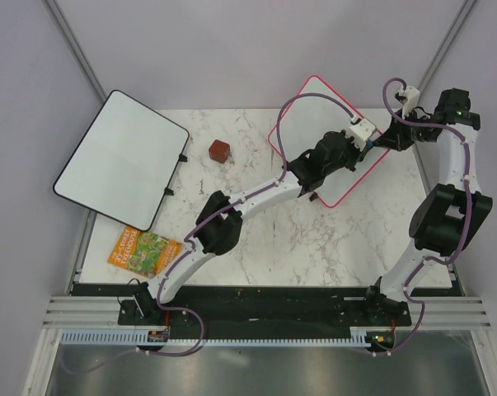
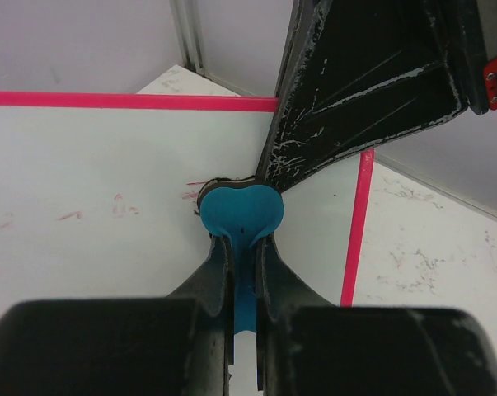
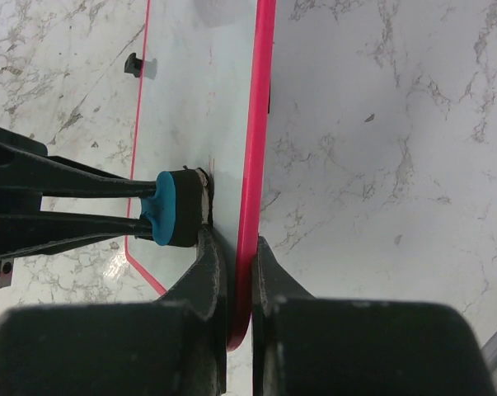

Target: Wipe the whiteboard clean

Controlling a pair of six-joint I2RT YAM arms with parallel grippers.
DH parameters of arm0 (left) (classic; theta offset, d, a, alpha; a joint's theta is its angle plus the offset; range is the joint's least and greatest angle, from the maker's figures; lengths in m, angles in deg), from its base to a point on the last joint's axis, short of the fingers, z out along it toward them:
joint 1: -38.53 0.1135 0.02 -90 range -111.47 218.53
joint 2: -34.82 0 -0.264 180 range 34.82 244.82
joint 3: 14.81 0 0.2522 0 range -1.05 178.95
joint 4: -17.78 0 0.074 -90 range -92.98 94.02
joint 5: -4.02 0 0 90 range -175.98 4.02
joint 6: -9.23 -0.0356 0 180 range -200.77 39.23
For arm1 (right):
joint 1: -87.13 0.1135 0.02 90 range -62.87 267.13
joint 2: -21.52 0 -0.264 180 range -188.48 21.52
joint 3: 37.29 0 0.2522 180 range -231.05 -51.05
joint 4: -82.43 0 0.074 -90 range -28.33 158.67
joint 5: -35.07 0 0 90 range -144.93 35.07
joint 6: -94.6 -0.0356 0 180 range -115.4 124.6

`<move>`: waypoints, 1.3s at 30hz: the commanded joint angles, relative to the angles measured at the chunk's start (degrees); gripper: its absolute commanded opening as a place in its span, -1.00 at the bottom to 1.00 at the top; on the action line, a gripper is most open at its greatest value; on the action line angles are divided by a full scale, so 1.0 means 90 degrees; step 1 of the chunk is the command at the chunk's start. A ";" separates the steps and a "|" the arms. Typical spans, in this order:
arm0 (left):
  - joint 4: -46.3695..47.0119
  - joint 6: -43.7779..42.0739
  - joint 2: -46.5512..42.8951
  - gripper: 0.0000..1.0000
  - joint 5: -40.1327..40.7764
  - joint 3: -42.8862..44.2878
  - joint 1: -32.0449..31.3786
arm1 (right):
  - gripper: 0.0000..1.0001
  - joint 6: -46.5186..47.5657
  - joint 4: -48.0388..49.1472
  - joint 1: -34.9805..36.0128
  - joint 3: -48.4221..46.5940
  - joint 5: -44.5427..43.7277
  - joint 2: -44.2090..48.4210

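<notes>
My right gripper's fingers are against the eraser's pad (image 3: 190, 209) at the whiteboard's pink edge, so next my left gripper sweeps back over the whiteboard across the faint red marks (image 2: 120, 206).
The whiteboard (image 1: 314, 115), white with a pink frame, is tilted up over the far right of the table. My right gripper (image 1: 378, 142) is shut on its pink right edge (image 3: 250, 247), one finger on each face. My left gripper (image 1: 359, 147) is shut on the blue handle of a small eraser (image 2: 240, 213), whose black pad (image 3: 186, 208) presses on the board face right next to the right gripper's fingers. Faint red marks (image 2: 120, 206) remain on the board to the left of the eraser.
A larger black-framed white board (image 1: 120, 157) leans off the table's far left corner. A small dark red cube (image 1: 219, 151) sits on the marble top near the back. A colourful packet (image 1: 143, 250) lies at the left front. Enclosure walls and posts stand behind.
</notes>
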 commanded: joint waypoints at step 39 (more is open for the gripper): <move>-0.0612 0.2181 -0.0052 -0.97 0.0866 -0.1144 0.0656 | -1.00 0.1730 -0.1843 0.0736 0.0597 -0.0329 -0.0191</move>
